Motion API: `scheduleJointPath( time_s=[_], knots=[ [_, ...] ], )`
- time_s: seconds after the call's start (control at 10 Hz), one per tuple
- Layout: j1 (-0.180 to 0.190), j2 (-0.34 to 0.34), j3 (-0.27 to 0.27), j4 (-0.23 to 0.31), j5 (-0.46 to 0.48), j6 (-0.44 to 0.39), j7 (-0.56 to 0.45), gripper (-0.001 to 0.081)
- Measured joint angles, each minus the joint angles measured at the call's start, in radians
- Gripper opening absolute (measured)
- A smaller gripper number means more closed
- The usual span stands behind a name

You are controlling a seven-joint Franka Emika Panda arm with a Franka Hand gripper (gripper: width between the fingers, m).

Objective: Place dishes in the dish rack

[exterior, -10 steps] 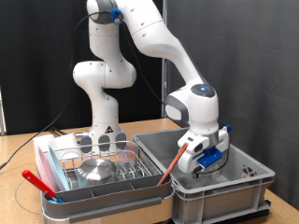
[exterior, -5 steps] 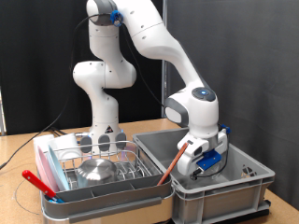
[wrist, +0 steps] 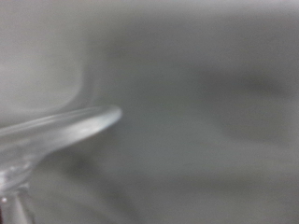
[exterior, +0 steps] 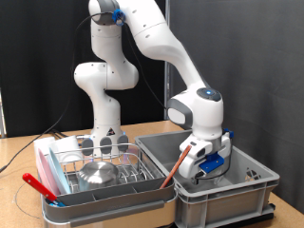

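Observation:
The clear glass piece's rim (wrist: 70,129) is off to one side of the robot's gripper, so the gripper should move back and centre itself above the stem (wrist: 15,203) before it grasps.
My gripper (exterior: 205,167) is lowered into the large grey bin (exterior: 233,195) at the exterior view's right; its fingertips are hidden below the bin's rim. The wrist view is blurred and shows only the curved rim of a clear glass piece (wrist: 56,133) very close to the camera. The silver wire dish rack (exterior: 68,163) in its grey tray stands at the exterior view's left. A small shiny steel bowl (exterior: 95,173) sits upside down in it. The light-blue plate stands in the rack.
A thin orange-brown stick (exterior: 177,167) stands in the dish rack's grey tray, next to my hand. A red utensil (exterior: 42,187) lies at the rack's front corner. The robot's base (exterior: 106,123) stands behind the rack. The table's wooden edge shows at the left.
My hand has shifted very slightly inside the bin. Nothing else has moved.

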Motion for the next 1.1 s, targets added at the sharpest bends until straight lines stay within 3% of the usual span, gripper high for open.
scheduleJointPath(
  time_s=[0.3,0.4,0.7,0.8,1.1],
  knots=[
    [-0.006,-0.008,-0.028,0.008,-0.017,0.001,0.014,0.0805],
    [-0.028,-0.009,-0.006,0.01,0.027,0.005,-0.031,0.0805],
    [-0.137,-0.021,0.133,0.01,0.212,0.002,-0.207,0.0805],
    [-0.151,-0.031,0.158,0.011,0.231,-0.021,-0.221,0.0805],
    [-0.113,-0.052,0.142,0.0,0.126,-0.062,-0.164,0.0805]
  ],
)
